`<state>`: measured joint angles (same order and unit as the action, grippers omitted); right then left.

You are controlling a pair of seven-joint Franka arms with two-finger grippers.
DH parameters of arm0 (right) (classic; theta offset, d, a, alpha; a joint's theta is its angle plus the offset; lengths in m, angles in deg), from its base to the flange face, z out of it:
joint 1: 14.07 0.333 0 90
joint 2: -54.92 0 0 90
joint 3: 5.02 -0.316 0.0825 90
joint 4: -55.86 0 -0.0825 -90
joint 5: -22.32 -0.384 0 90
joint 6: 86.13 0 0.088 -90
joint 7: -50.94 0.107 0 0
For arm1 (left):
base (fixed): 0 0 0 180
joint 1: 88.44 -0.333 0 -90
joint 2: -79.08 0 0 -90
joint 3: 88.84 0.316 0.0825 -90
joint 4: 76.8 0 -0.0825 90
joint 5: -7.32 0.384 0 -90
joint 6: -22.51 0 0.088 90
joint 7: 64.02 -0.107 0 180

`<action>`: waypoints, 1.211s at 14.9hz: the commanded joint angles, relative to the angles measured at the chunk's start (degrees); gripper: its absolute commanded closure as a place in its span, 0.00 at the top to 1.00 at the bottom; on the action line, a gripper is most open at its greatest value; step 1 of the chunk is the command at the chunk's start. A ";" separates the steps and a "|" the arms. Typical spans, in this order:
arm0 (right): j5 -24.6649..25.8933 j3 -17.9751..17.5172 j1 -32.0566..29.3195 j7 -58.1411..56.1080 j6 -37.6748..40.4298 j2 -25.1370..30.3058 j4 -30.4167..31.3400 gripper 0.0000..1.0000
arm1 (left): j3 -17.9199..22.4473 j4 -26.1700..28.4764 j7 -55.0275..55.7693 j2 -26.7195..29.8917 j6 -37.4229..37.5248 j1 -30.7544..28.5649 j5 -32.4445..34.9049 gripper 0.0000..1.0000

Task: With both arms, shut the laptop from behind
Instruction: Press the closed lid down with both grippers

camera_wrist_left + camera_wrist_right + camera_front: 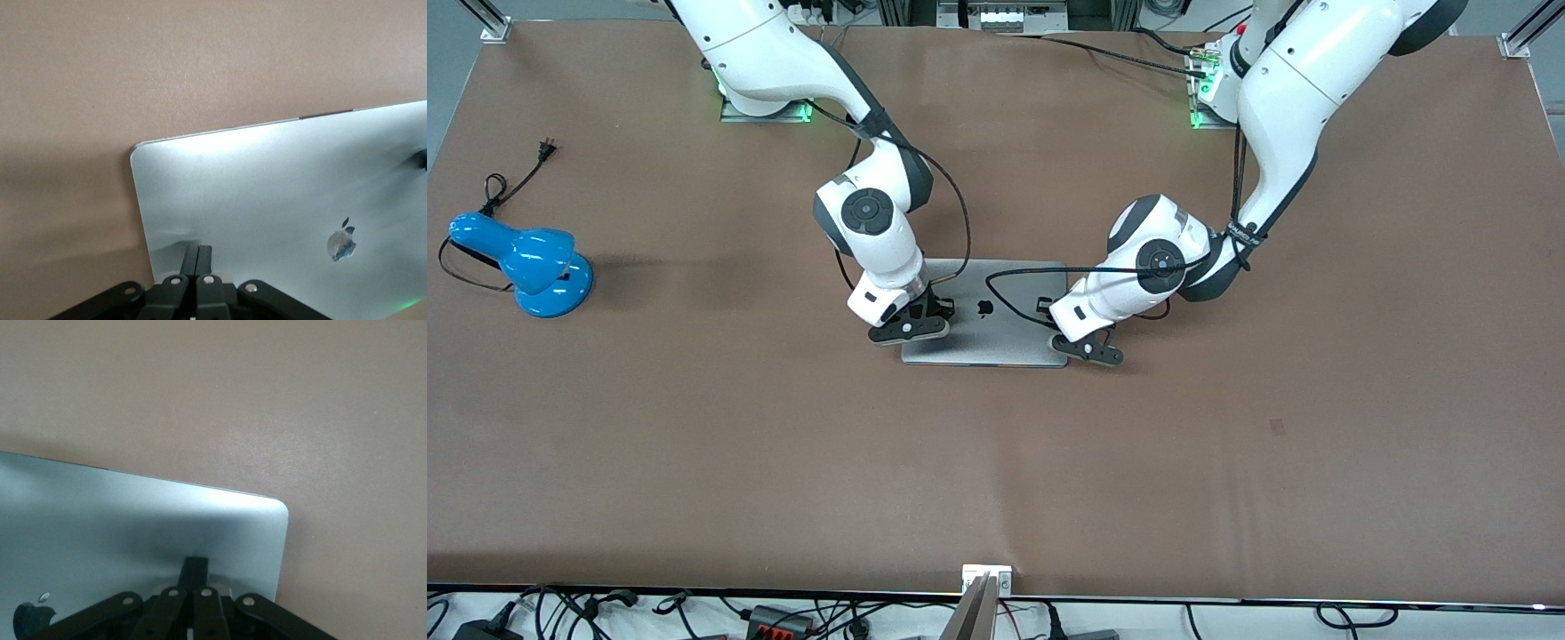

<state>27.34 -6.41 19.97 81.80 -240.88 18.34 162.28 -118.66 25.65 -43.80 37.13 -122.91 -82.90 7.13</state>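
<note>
The laptop's lid (992, 336) lies flat over its base, so my right gripper should keep moving clear of the lid's corner and open above the free table (736, 336) beside it.
The silver-grey laptop (996, 336) lies flat on the brown table with its lid down and the dark apple logo (985, 308) facing up. My right gripper (908, 330) is shut, and its joined fingertips rest on the lid near the corner toward the right arm's end. My left gripper (1087, 348) is also shut, with its tips on the lid by the corner toward the left arm's end. The left wrist view shows the closed gripper (198, 248) touching the lid (280, 193). The right wrist view shows the same for its gripper (194, 561) on the lid (133, 520).
A blue desk lamp (525, 262) with a black cord (511, 187) lies toward the right arm's end of the table. Cables and adapters (783, 618) run along the table edge nearest the front camera. Bare brown table (996, 462) surrounds the laptop.
</note>
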 commanded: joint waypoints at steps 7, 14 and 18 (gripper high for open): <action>1.13 0.07 0.24 0.69 -0.38 -2.88 -1.74 0.00 | 4.42 -2.34 1.14 -2.87 -3.29 4.92 1.50 0.00; 1.13 0.07 -0.90 -0.19 8.28 -2.09 -5.93 0.00 | 4.59 -2.25 1.05 -2.70 -3.20 4.66 1.50 0.00; 1.31 0.07 -2.92 -0.80 24.99 -0.51 -14.64 0.00 | 4.86 -1.73 1.05 -2.70 -3.38 4.57 1.94 0.00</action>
<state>27.47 -5.97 18.37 81.53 -222.47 17.79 152.42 -115.28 24.78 -43.74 35.76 -125.51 -79.14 7.15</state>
